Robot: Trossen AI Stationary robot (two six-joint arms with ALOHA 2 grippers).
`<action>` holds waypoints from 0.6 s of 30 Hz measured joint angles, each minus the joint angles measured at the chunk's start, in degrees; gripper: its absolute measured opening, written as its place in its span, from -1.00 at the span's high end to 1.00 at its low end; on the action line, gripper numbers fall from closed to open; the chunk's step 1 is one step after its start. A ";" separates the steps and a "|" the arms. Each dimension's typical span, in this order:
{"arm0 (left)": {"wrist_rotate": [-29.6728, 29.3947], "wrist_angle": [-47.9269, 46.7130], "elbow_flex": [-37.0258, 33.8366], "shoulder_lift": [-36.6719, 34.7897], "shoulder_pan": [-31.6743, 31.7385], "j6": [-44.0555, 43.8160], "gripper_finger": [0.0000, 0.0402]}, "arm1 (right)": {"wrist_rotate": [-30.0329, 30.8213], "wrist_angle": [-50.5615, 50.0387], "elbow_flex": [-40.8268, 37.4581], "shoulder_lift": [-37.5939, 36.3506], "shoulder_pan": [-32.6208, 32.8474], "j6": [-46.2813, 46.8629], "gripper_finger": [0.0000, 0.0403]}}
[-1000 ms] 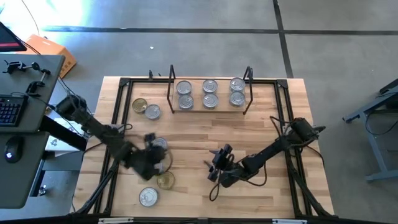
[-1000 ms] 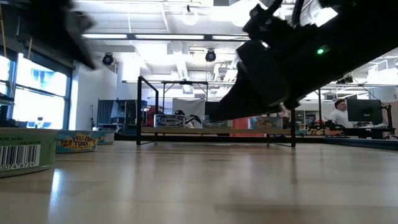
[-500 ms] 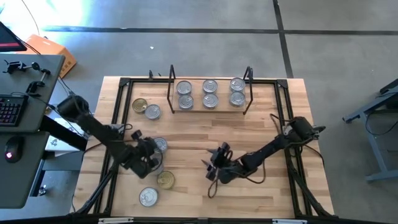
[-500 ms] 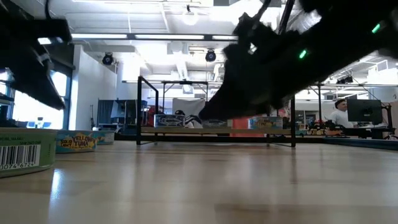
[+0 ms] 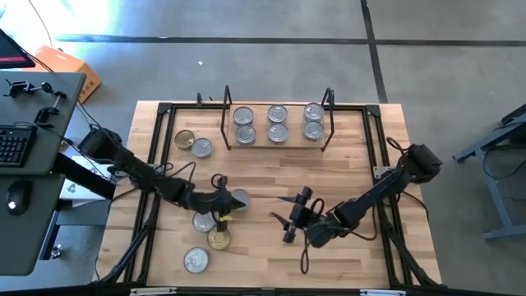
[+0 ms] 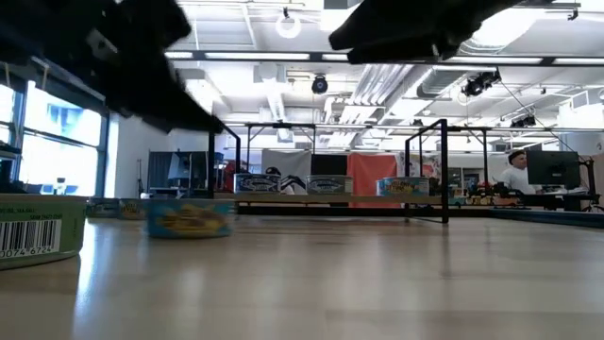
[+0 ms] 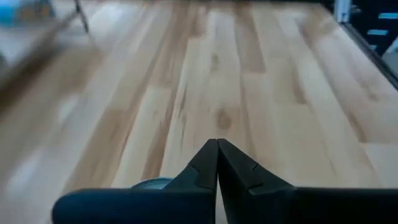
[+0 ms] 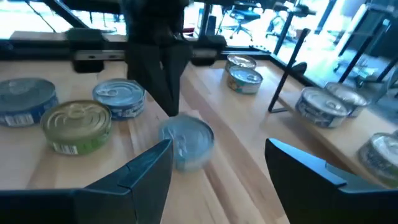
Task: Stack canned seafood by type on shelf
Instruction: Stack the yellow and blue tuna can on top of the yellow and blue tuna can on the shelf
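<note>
I should use my left gripper to move the silver-lidded tin (image 5: 240, 197) toward them, the open fingers of my right gripper, because it sits short of them and my right gripper is to take it.
My left gripper (image 5: 225, 202) is shut, low at the table's middle, its tips against a silver-lidded tin (image 5: 239, 198), which rests flat on the tabletop. The tin also shows in the right wrist view (image 8: 188, 142). My right gripper (image 5: 291, 215) is open and empty, right of that tin and facing it. Another silver tin (image 5: 204, 220), a gold-lidded tin (image 5: 218, 238) and a silver tin (image 5: 196, 259) sit flat near the front left. The shelf (image 5: 295, 136) at the far middle carries several silver tins. My left gripper touches the tin's rim on the side toward the table's left (image 8: 176, 119) with its shut fingertips (image 8: 169, 102). The fingers slant down from the table's left. The tin lies flat on the tabletop, lid up.
A gold tin (image 5: 185, 138) and a silver tin (image 5: 201, 148) sit at the far left beside the shelf. The black frame (image 5: 156, 148) runs round the tabletop. Bare wood lies between the two grippers and the shelf.
My left gripper has swept toward the table's right edge, and the silver tin in front of it has slid along the table to the right. Another silver tin that the gripper covered now shows. My right gripper has risen and drawn back slightly to the right.
</note>
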 joint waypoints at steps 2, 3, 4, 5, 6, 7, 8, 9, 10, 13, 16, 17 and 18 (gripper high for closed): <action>-0.75 -0.99 2.05 0.00 -0.83 3.52 1.00 | -1.29 -0.52 0.01 0.54 -0.76 2.24 -0.23; -0.79 -2.30 3.01 -0.02 -1.28 4.55 1.00 | -1.67 -0.86 0.00 1.08 -1.10 3.27 -0.23; -0.87 -4.37 3.85 -0.04 -1.79 5.34 1.00 | -2.61 -0.67 0.00 1.69 -1.50 4.17 -0.23; -0.87 -6.61 4.48 -0.02 -2.39 6.28 1.00 | -3.03 -0.69 0.00 2.25 -1.84 5.11 -0.23; -0.87 -8.61 4.87 0.01 -2.96 7.32 1.00 | -3.39 -0.48 0.00 2.96 -1.92 5.30 -0.23; -0.84 -9.75 5.03 0.11 -3.46 7.77 1.00 | -4.31 0.62 0.00 3.82 -2.17 5.36 -0.23; -0.53 -10.17 5.06 0.32 -3.78 7.93 1.00 | -5.47 1.88 0.00 4.61 -2.30 5.00 -0.23; -0.21 -10.48 5.06 0.58 -4.00 7.97 1.00 | -6.60 3.26 0.00 5.44 -2.47 4.62 -0.23; 0.18 -10.54 5.06 0.96 -4.06 8.10 1.00 | -7.81 5.39 -0.02 6.31 -2.53 3.68 -0.23; 1.98 -9.98 5.06 3.05 -3.91 10.07 0.98 | -11.35 13.27 -0.02 8.87 -2.49 -0.73 -0.23; 2.47 -9.18 5.06 5.96 -3.22 11.26 0.87 | -14.34 18.14 0.00 9.94 -1.91 -5.38 -0.23; 2.55 -8.62 5.06 6.93 -2.70 10.50 0.81 | -14.44 18.93 0.00 9.94 -1.69 -5.47 -0.23; 2.51 -8.38 5.09 7.86 -2.19 9.87 0.75 | -14.44 19.46 0.00 9.87 -1.59 -5.53 -0.23</action>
